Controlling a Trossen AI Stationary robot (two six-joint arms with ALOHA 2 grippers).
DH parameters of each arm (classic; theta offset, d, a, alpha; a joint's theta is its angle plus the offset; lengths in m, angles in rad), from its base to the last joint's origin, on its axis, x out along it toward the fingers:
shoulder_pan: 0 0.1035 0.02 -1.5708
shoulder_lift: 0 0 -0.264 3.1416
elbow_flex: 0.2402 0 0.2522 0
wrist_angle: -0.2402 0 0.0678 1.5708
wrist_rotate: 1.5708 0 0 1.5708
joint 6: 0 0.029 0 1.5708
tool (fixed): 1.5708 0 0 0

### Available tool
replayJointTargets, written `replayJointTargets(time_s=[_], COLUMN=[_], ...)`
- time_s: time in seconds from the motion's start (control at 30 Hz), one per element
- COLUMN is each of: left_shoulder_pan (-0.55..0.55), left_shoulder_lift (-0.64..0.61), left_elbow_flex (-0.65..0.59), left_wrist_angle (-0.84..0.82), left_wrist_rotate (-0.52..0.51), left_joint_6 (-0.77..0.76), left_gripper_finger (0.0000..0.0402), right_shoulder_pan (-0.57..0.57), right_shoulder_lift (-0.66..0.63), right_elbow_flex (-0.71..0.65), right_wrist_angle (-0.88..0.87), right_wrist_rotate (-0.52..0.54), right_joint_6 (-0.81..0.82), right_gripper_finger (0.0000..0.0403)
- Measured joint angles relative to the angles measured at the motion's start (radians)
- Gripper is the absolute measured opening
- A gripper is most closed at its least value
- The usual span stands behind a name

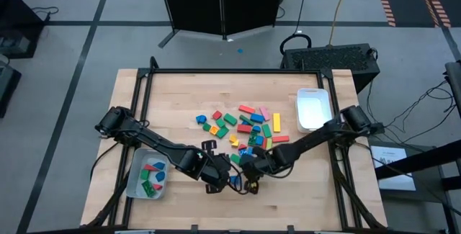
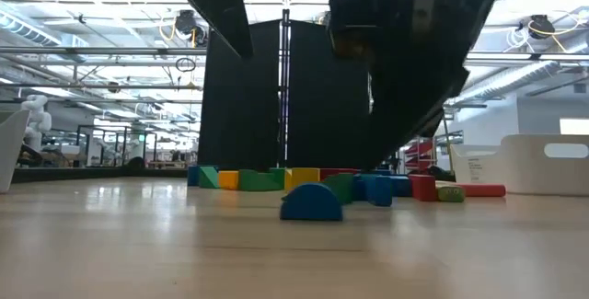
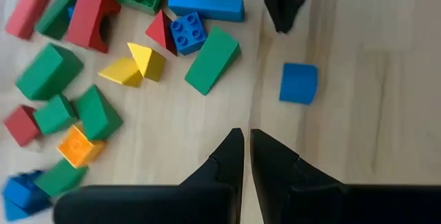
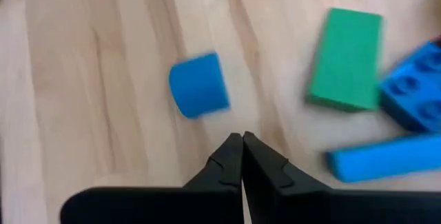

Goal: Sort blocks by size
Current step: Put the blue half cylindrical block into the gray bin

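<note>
The blue half-round block [image 2: 311, 203] has both my grippers crowded over it, so my right gripper should move back and my left gripper should take the block to the grey tray [image 1: 149, 174].
A loose heap of blocks [image 1: 241, 124] in red, green, blue, yellow and orange lies on the middle of the wooden table. One blue half-round block [image 2: 311, 202] rests apart from the heap, nearer the front edge, on its flat side. My left gripper [image 3: 247, 148] hovers shut above the bare wood, short of this block [image 3: 298, 83]. My right gripper [image 4: 242, 143] is also shut and empty, just short of the same block [image 4: 198, 84]. In the high view both grippers, left [image 1: 218, 182] and right [image 1: 250, 178], meet near the table's front middle.
A grey tray [image 1: 137, 183] at the front left holds several blocks. A white tray [image 1: 314, 109] stands at the right. A green block [image 4: 344, 58] and blue blocks [image 4: 386, 156] lie close to my right gripper. Bare wood stretches along the front edge.
</note>
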Motion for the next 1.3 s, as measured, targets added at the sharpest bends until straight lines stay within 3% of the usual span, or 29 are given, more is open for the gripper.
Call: replayJointTargets(time_s=[0.2,0.4,0.53,0.73,0.93,1.3], left_shoulder_pan=[-0.001,0.002,0.013,0.006,-0.003,0.020], left_shoulder_lift=[0.000,0.011,0.050,0.139,0.201,0.278], left_elbow_flex=[0.000,-0.001,0.000,-0.001,-0.001,0.000], left_wrist_angle=[0.049,0.159,0.234,0.223,0.259,0.314], left_wrist_rotate=[0.000,0.064,0.122,0.135,0.128,0.117], left_joint_6=[-0.027,0.003,-0.002,-0.004,0.027,0.054], left_gripper_finger=[0.0031,0.0042,0.0091,0.0203,0.0268,0.0277], right_shoulder_pan=[0.037,0.165,0.278,0.446,0.498,0.498], right_shoulder_lift=[-0.144,-0.439,-0.641,-0.845,-0.893,-0.813], right_elbow_flex=[0.014,0.017,0.017,0.017,0.017,0.016], right_wrist_angle=[-0.212,-0.454,-0.527,-0.586,-0.659,-0.799], right_wrist_rotate=[-0.016,0.053,0.155,0.390,0.515,0.484], right_joint_6=[-0.014,0.136,0.290,0.407,0.419,0.539], right_gripper_finger=[0.0000,0.0000,0.0000,0.0000,0.0000,0.0000])
